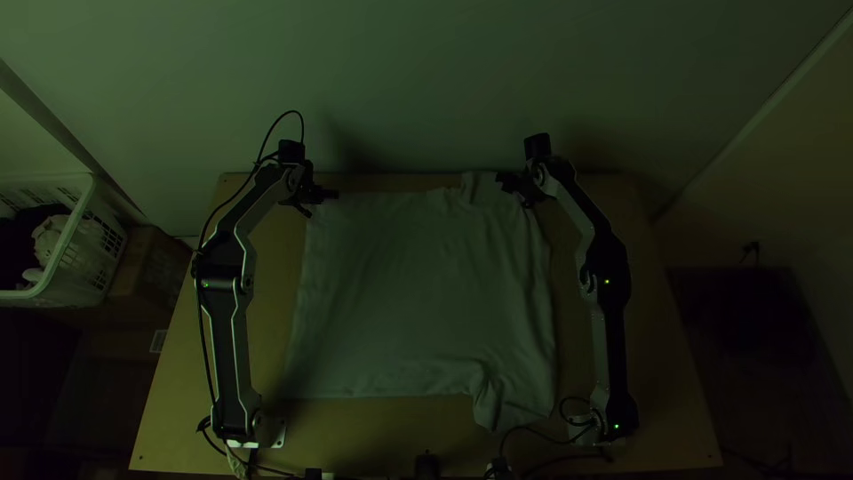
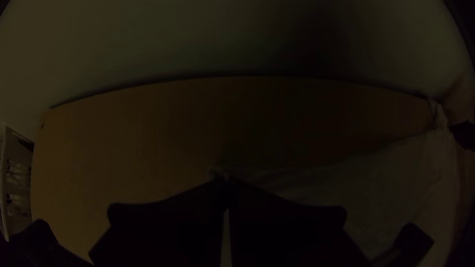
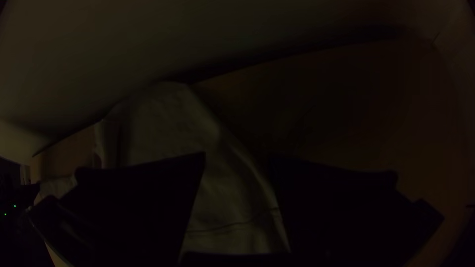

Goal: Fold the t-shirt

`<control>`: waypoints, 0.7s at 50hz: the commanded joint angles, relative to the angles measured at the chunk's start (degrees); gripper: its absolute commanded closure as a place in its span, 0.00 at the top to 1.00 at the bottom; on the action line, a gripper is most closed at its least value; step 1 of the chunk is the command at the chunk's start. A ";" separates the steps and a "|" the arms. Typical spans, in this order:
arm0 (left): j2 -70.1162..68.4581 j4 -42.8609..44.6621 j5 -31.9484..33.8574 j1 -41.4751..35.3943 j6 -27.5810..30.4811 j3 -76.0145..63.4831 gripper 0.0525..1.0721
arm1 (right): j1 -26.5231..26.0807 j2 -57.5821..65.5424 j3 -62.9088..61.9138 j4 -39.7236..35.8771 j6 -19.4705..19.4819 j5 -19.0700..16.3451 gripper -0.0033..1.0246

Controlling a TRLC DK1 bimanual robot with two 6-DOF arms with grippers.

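My gripper will fold the t-shirt double into a long piece of cloth that stays rumpled at the t-shirt's sleeve end (image 1: 508,384), since that end is limp and wrinkled.
The t-shirt (image 1: 418,293) lies spread on the table, its hem side toward the left arm and its sleeves at the right, somewhat wrinkled there. At the shirt's far left corner is my left gripper (image 1: 322,201); in the left wrist view the left gripper (image 2: 225,185) is shut on that corner of the shirt (image 2: 316,185). My right gripper (image 1: 515,188) is over the far right part, beside the far sleeve. In the right wrist view the right gripper (image 3: 237,158) stands open, with shirt fabric (image 3: 222,198) showing between its fingers.
A white basket (image 1: 67,240) holding cloth stands left of the table beside a brown box (image 1: 147,267). A wall rises behind the table's far edge. Bare table (image 1: 355,436) shows along the near side, with cables (image 1: 533,430) near the right base.
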 commanded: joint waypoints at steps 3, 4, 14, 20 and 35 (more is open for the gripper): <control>-1.72 -0.35 -0.32 0.90 0.36 0.48 0.03 | 0.56 2.06 1.22 0.76 -0.82 0.77 0.24; -1.72 -0.35 -0.32 0.90 0.36 0.48 0.03 | 0.56 2.15 1.22 0.94 -0.82 0.77 0.19; -1.99 -0.53 -0.32 0.90 0.01 0.31 0.03 | 0.65 2.24 1.31 2.43 -1.35 2.35 0.03; -2.25 -0.53 -0.32 1.16 -0.52 0.31 0.03 | -0.06 2.24 1.31 2.43 -1.44 3.93 0.03; -3.04 -0.35 -0.14 1.95 -0.69 0.31 0.03 | -1.20 1.98 1.31 2.17 -1.88 3.93 0.03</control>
